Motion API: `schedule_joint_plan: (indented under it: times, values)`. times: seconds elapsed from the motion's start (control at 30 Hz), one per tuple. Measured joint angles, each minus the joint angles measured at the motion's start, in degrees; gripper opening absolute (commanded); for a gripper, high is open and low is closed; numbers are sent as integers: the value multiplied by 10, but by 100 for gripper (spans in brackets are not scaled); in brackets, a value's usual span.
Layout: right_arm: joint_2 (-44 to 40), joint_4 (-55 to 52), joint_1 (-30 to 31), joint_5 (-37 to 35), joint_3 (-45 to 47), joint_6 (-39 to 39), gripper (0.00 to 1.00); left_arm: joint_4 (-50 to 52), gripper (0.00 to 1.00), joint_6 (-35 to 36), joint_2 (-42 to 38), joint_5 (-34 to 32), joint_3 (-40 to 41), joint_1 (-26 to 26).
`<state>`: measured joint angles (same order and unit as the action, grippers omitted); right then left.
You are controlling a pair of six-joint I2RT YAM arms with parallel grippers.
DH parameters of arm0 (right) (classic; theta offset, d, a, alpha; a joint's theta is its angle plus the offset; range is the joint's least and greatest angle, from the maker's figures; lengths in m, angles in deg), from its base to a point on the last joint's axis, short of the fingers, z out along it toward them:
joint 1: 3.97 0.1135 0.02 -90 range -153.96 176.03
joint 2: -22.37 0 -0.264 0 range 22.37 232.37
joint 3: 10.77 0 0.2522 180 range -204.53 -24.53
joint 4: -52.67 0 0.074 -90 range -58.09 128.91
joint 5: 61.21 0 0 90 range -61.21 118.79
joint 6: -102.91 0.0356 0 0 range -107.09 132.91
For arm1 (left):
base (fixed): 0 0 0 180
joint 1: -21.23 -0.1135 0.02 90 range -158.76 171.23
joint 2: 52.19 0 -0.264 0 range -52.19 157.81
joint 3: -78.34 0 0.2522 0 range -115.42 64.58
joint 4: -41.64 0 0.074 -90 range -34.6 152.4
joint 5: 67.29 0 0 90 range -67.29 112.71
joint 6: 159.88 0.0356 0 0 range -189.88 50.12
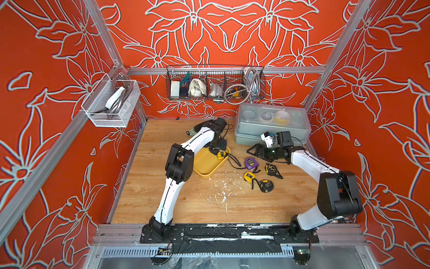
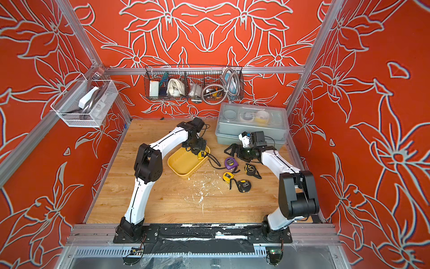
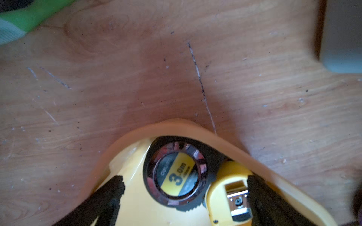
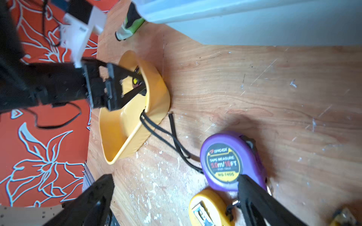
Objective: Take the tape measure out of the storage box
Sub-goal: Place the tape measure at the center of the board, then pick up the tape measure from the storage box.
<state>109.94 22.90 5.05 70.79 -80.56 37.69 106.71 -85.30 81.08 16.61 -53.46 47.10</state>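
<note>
The yellow tape measure (image 3: 229,194) is next to the black one within my left gripper's fingers, so my left gripper should first close on just the black tape measure (image 3: 177,173).
The yellow storage box (image 1: 204,166) (image 2: 183,164) lies on the wooden table in both top views. Two tape measures, one black and one yellow, sit in its far corner, and a black strap (image 4: 162,133) hangs over the rim onto the table. My left gripper (image 3: 186,189) (image 1: 217,151) reaches down into the box, open, one finger on each side of the two tape measures and not closed on them. Right of the box my right gripper (image 4: 176,195) (image 1: 252,150) hovers open and holds nothing, just above a purple tape measure (image 4: 231,162) (image 1: 251,163) on the table.
Three more tape measures lie near the purple one: yellow (image 1: 249,176), black and yellow (image 1: 271,169), black (image 1: 267,185). A grey case with a clear lid (image 1: 272,125) stands at the back right. Wire baskets (image 1: 215,83) (image 1: 110,102) hang on the walls. A green and white item (image 1: 190,132) lies behind the left arm.
</note>
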Motion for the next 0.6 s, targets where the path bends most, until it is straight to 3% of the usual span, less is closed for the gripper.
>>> schedule_joint_plan:
  times: [0.17, 0.3, 0.5, 0.57, 0.6]
  values:
    - [-14, -17, 0, -4, 29, -9, 100, -17, 100, -11, 23, 3, 0, 0]
    - [-14, -21, 0, -6, 43, -12, 100, -24, 83, -24, 41, 4, 0, -1]
    - [-14, -22, 1, -6, 45, -14, 100, -51, 71, -37, 33, 0, 25, -3]
    - [-14, -20, 2, -6, 45, -13, 100, -64, 72, -39, 23, -3, 45, -3]
    - [-14, -20, 4, -5, 45, -13, 100, -69, 78, -39, 19, -5, 52, -4]
